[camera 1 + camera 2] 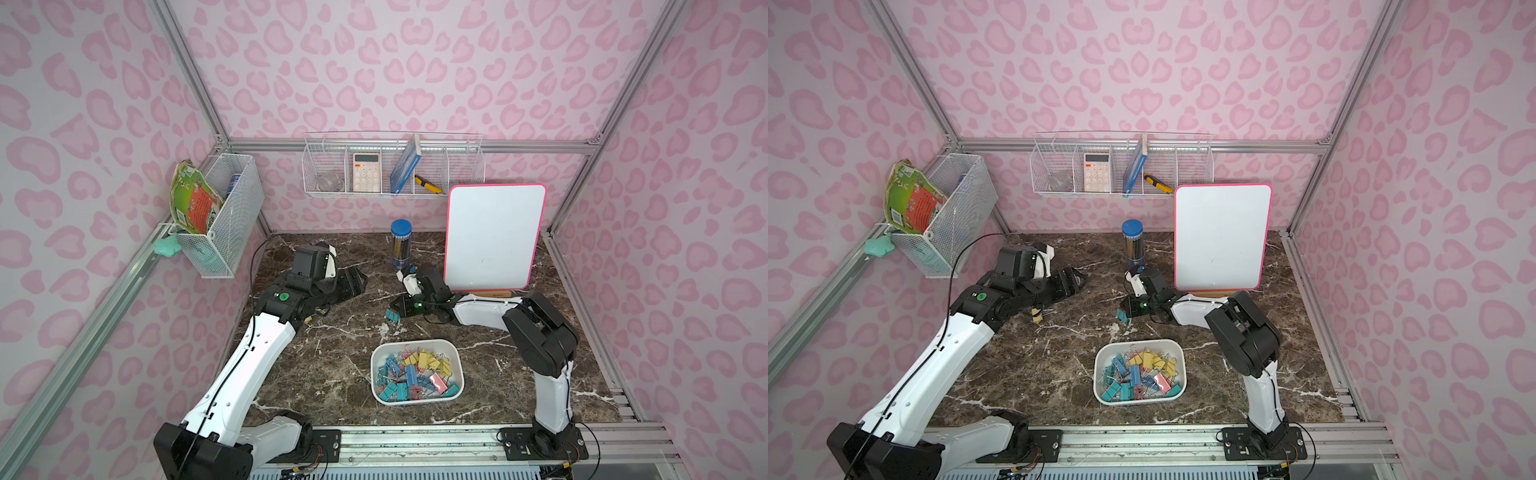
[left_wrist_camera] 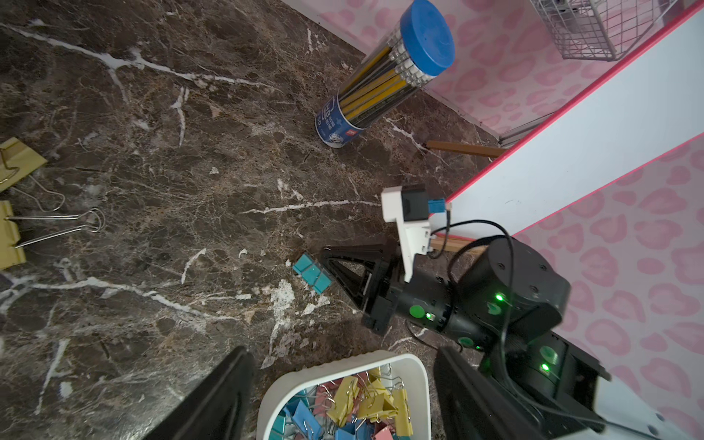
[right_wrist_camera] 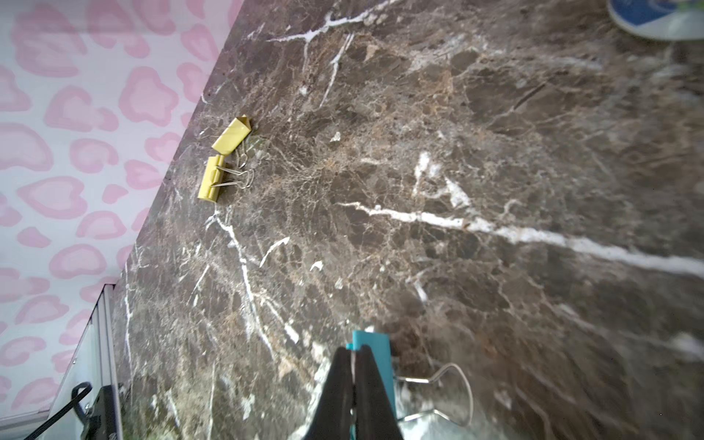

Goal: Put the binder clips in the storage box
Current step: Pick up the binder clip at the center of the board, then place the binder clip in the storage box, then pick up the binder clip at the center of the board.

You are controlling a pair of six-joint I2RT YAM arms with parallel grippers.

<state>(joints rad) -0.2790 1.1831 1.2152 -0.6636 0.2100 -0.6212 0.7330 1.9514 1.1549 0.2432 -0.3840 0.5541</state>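
The yellow clips [image 1: 1037, 315] are a long way from my right gripper, which is holding the teal clip [image 1: 392, 316]. So next my left gripper reaches left and down and picks up the yellow clips.
The white storage box [image 1: 415, 341] [image 1: 1138, 343] [image 2: 335, 371] sits front centre and holds many pastel binder clips [image 1: 415, 372] [image 2: 362, 404]. Behind it my right gripper [image 1: 400, 308] [image 3: 354, 348] reaches low to the table, its jaws pressed together on the edge of a teal binder clip [image 1: 392, 316] [image 2: 312, 273] [image 3: 375, 346]. Two yellow clips [image 1: 308, 320] [image 3: 230, 135] [image 2: 15, 160] lie on the marble beside my left arm's wrist. My left gripper [image 1: 349, 282] [image 2: 343, 354] hangs open and empty at the back left, pointing toward the centre.
A pencil tube with a blue lid [image 1: 401, 245] stands at the back centre. A pink-rimmed whiteboard [image 1: 494, 237] stands upright just behind the right arm. White wire baskets hang on the back wall [image 1: 392, 166] and the left wall [image 1: 224, 212].
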